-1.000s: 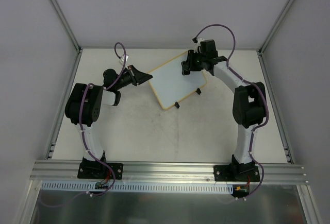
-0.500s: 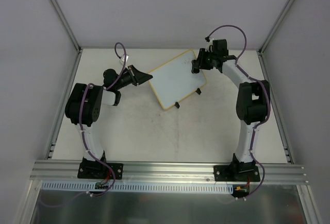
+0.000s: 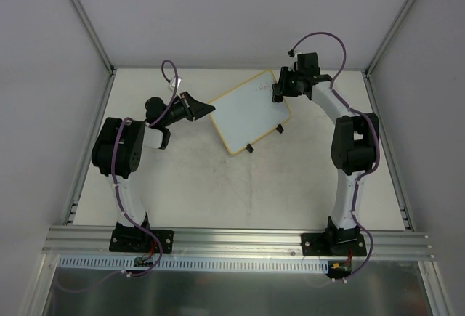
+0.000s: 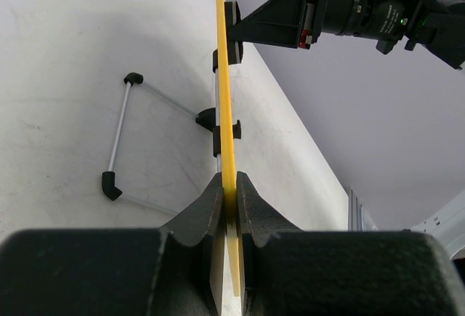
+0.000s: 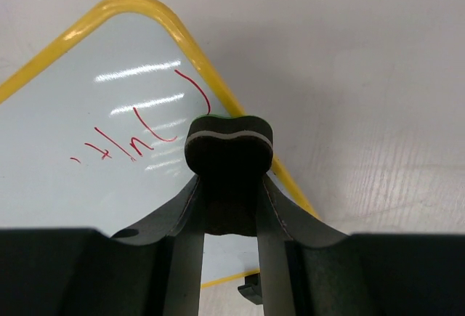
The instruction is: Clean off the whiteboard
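The eraser is already up against the board's yellow frame (image 5: 280, 168), and red handwriting is still left further in. Next, my right gripper wipes back across the red handwriting (image 5: 131, 136).
The whiteboard (image 3: 247, 109), white with a yellow frame and black clip feet, lies tilted in the middle back of the table. Red handwriting (image 5: 142, 138) shows near its far right corner in the right wrist view. My left gripper (image 3: 205, 107) is shut on the board's left edge; the left wrist view shows the yellow frame (image 4: 227, 98) edge-on between the jaws. My right gripper (image 3: 278, 92) is shut on a black eraser block (image 5: 229, 145) and holds it over the board's far right corner (image 5: 152, 11), beside the writing.
A thin wire stand with black tips (image 4: 120, 142) lies on the table under the board in the left wrist view. Grey walls and metal rails (image 3: 83, 18) enclose the table. An aluminium rail (image 3: 240, 240) runs along the near edge.
My right gripper with the eraser has moved right and back, from over the board's upper middle to its far right corner. The left arm and the board have stayed still.
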`<action>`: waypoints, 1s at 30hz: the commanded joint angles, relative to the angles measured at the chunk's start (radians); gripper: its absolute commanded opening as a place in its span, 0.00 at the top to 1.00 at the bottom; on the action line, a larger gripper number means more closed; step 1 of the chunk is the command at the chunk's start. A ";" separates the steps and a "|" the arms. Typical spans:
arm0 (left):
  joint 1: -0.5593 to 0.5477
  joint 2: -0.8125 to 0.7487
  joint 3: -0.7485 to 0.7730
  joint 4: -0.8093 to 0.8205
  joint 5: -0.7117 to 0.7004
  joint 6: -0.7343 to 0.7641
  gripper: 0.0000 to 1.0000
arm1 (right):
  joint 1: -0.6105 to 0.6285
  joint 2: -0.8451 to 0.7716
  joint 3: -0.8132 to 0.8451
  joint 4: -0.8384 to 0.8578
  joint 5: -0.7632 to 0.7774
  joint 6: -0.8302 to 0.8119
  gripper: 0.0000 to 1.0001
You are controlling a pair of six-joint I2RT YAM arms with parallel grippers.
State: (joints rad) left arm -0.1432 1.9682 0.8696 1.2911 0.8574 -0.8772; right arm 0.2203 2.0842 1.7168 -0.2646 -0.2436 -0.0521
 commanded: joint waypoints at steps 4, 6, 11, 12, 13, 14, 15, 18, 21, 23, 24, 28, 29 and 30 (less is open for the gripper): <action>-0.016 -0.040 -0.007 0.085 0.095 0.061 1.00 | 0.033 0.037 0.113 -0.048 0.014 -0.023 1.00; -0.016 -0.039 -0.004 0.083 0.095 0.063 1.00 | 0.050 0.036 0.118 -0.051 0.018 -0.029 1.00; -0.019 -0.031 0.003 0.082 0.097 0.061 1.00 | 0.116 0.030 0.125 -0.058 0.032 -0.041 1.00; -0.019 -0.031 0.003 0.082 0.097 0.061 1.00 | 0.143 0.030 0.124 -0.058 0.032 -0.046 1.00; -0.021 -0.031 0.003 0.082 0.097 0.061 1.00 | 0.154 0.027 0.122 -0.058 0.030 -0.046 1.00; -0.021 -0.031 0.005 0.079 0.097 0.061 1.00 | 0.177 0.027 0.122 -0.056 0.032 -0.046 1.00; -0.021 -0.031 0.005 0.077 0.097 0.064 1.00 | 0.188 0.027 0.121 -0.058 0.033 -0.046 1.00; -0.019 -0.035 0.005 0.071 0.097 0.067 1.00 | 0.232 0.027 0.112 -0.055 0.032 -0.038 1.00; -0.021 -0.042 0.005 0.062 0.095 0.076 1.00 | 0.277 0.028 0.106 -0.055 0.030 -0.037 1.00; -0.022 -0.040 0.003 0.062 0.095 0.076 1.00 | 0.290 0.030 0.104 -0.053 0.021 -0.031 1.00; -0.021 -0.040 0.003 0.062 0.095 0.076 1.00 | 0.298 0.030 0.102 -0.053 0.018 -0.026 1.00; -0.024 -0.039 0.000 0.065 0.095 0.076 1.00 | 0.303 0.027 0.102 -0.051 0.001 -0.020 1.00; -0.024 -0.038 0.000 0.065 0.095 0.076 1.00 | 0.301 0.024 0.102 -0.051 0.013 -0.023 1.00; -0.024 -0.038 0.000 0.065 0.097 0.076 1.00 | 0.297 0.022 0.106 -0.051 0.020 -0.026 1.00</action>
State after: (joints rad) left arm -0.1425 1.9629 0.8684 1.2770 0.8570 -0.8726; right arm 0.4664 2.0876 1.8175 -0.3187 -0.1383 -0.0944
